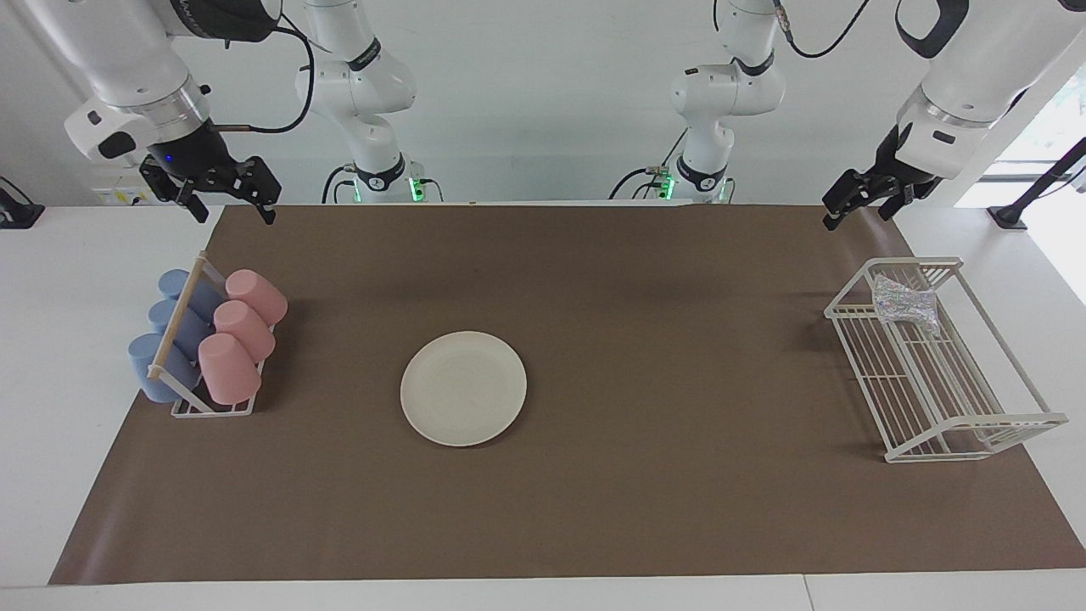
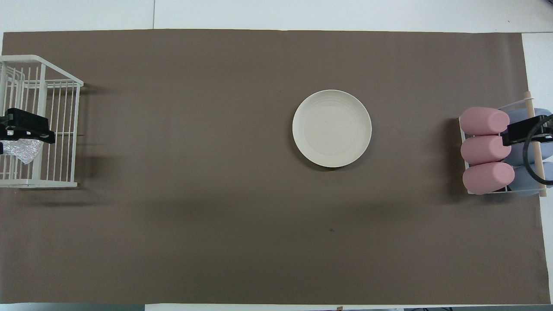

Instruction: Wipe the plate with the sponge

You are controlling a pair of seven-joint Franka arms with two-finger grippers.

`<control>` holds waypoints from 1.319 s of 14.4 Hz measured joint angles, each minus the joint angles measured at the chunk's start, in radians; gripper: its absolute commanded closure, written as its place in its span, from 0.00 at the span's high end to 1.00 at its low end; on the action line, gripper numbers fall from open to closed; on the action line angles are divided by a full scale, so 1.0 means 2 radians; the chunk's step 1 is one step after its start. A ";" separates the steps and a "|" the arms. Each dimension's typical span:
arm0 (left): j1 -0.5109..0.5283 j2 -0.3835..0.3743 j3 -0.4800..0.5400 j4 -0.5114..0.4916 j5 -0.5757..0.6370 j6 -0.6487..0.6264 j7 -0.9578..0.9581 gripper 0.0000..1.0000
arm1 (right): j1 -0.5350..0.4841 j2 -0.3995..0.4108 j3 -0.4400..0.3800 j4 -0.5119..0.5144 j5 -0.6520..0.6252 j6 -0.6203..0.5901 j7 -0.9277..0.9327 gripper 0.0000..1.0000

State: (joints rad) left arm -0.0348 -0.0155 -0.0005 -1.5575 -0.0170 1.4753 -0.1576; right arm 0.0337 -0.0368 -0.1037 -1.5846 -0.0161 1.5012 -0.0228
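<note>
I expect the silvery speckled sponge (image 2: 26, 150) to come out freely and leave the basket empty when I lift it, because only open wires (image 2: 58, 163) show around it.
The cream-white plate (image 1: 463, 388) (image 2: 332, 128) lies flat and bare on the brown mat, near the table's middle. The silvery speckled sponge (image 1: 906, 304) (image 2: 23, 151) lies inside a white wire basket (image 1: 976, 424) (image 2: 65, 129) at the left arm's end of the table, in the part nearer the robots. My left gripper (image 1: 859, 216) (image 2: 26, 127) hangs raised over that basket, open and empty, partly covering the sponge in the overhead view. My right gripper (image 1: 235, 210) (image 2: 520, 133) hangs raised over the cup rack, open and empty.
A rack (image 1: 212, 407) (image 2: 533, 142) with a wooden bar holds three pink cups (image 1: 242, 335) (image 2: 486, 150) and three blue cups (image 1: 170, 339) upside down at the right arm's end. The brown mat (image 1: 679, 475) covers most of the table.
</note>
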 measured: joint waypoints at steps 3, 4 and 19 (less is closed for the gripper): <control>0.000 0.000 0.000 0.000 0.000 0.000 0.000 1.00 | 0.000 0.000 0.000 0.000 0.000 0.000 0.000 1.00; 0.000 0.000 0.000 0.000 0.000 0.000 0.000 1.00 | 0.000 0.000 0.000 0.000 0.000 0.000 0.000 1.00; -0.028 0.042 -0.005 -0.052 0.196 0.043 -0.028 1.00 | 0.000 0.000 0.001 0.000 0.000 0.001 0.052 1.00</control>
State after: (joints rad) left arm -0.0911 0.0691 -0.0109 -1.6616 0.3749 1.5610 -0.2140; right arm 0.0340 -0.0369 -0.1024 -1.5846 -0.0161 1.5032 0.0806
